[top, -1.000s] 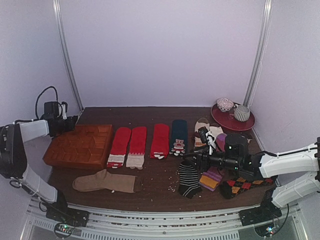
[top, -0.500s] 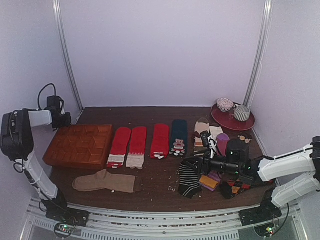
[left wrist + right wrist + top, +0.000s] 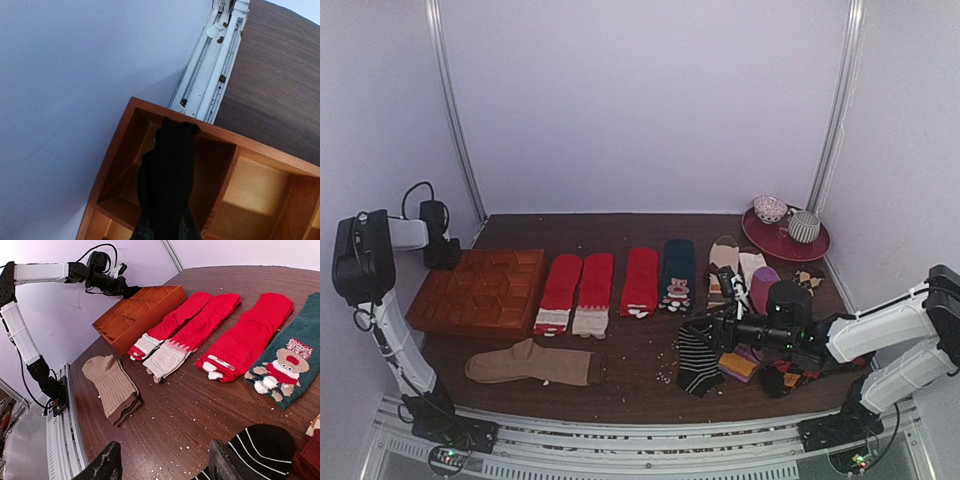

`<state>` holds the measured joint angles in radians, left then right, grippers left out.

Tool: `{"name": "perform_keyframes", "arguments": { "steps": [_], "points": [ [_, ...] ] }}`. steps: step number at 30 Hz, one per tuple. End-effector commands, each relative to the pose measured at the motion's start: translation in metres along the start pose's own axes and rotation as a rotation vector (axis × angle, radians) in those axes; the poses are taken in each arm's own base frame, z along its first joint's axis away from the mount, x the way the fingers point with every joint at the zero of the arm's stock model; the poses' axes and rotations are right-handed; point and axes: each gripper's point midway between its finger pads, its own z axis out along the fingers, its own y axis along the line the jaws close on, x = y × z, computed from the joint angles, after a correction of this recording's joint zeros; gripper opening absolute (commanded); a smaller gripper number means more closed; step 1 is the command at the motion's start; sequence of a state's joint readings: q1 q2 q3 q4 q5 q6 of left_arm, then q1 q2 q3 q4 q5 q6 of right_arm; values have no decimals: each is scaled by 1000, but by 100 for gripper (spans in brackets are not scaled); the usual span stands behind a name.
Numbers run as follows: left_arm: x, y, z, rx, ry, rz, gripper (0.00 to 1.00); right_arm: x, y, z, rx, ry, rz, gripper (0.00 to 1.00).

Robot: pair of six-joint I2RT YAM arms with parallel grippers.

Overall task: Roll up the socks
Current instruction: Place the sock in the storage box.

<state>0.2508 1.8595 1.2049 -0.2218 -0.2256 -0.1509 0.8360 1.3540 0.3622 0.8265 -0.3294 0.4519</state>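
Note:
I should keep lowering the rolled black sock (image 3: 168,170) with my left gripper until it sits inside the compartment's sides, then let go. The sock hangs lengthwise over the empty corner compartment (image 3: 211,162).
A black sock with thin white stripes (image 3: 698,358) lies flat on the dark wooden table, right of centre; its toe shows in the right wrist view (image 3: 262,447). My right gripper (image 3: 712,328) hovers low just above and behind it, open, with nothing between its fingers (image 3: 165,462). The sock lies beside the right finger (image 3: 226,460). My left gripper (image 3: 447,252) is far off at the back left, over the far corner compartment of the orange tray (image 3: 125,165). Its black fingers are pressed together, shut (image 3: 176,131). A second black sock is held between them.
A folded tan sock (image 3: 530,365) lies front left. Three red socks (image 3: 592,292) and a dark green bear sock (image 3: 678,272) lie in a row mid-table. A pile of colourful socks (image 3: 775,368) sits under the right arm. A red plate (image 3: 770,238) with cups stands back right. Crumbs dot the wood.
The left arm has folded upright at the left edge, its gripper staying near the tray's far corner. The right arm has sunk slightly toward the striped sock. Neither gripper's opening has changed.

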Motion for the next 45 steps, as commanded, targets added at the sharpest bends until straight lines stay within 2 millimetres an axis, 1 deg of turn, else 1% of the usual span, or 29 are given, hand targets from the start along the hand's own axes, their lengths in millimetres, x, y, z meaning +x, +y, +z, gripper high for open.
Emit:
{"name": "perform_keyframes", "arguments": {
  "steps": [1, 11, 19, 25, 27, 30, 33, 36, 41, 45],
  "points": [
    [-5, 9, 13, -20, 19, -25, 0, 3, -3, -2, -13, -9, 18, 59],
    [-5, 3, 34, 1, 61, -66, 0, 10, -10, -4, -13, -5, 47, 59],
    [13, -6, 48, 36, 158, -37, 0, 16, -10, -4, -29, 1, 72, 58],
    [17, -11, 57, 54, 181, -44, 1, 19, -10, -9, -40, -13, 97, 58],
    [20, -14, 61, 63, 192, -43, 7, 21, -10, -10, -42, -15, 103, 58],
    [27, -17, 68, 74, 217, -35, 21, 23, -10, -11, -44, -12, 110, 57],
    [31, -20, 70, 88, 225, -34, 34, 25, -12, -12, -39, -8, 112, 57],
    [34, -23, 72, 103, 231, -34, 39, 25, -12, -12, -37, -11, 114, 57],
    [32, -28, 70, 134, 226, -34, 44, 22, -11, -12, -44, -21, 116, 57],
    [15, -28, 57, 152, 167, -38, 50, 22, -10, -12, -45, -23, 118, 57]
  ]
}}
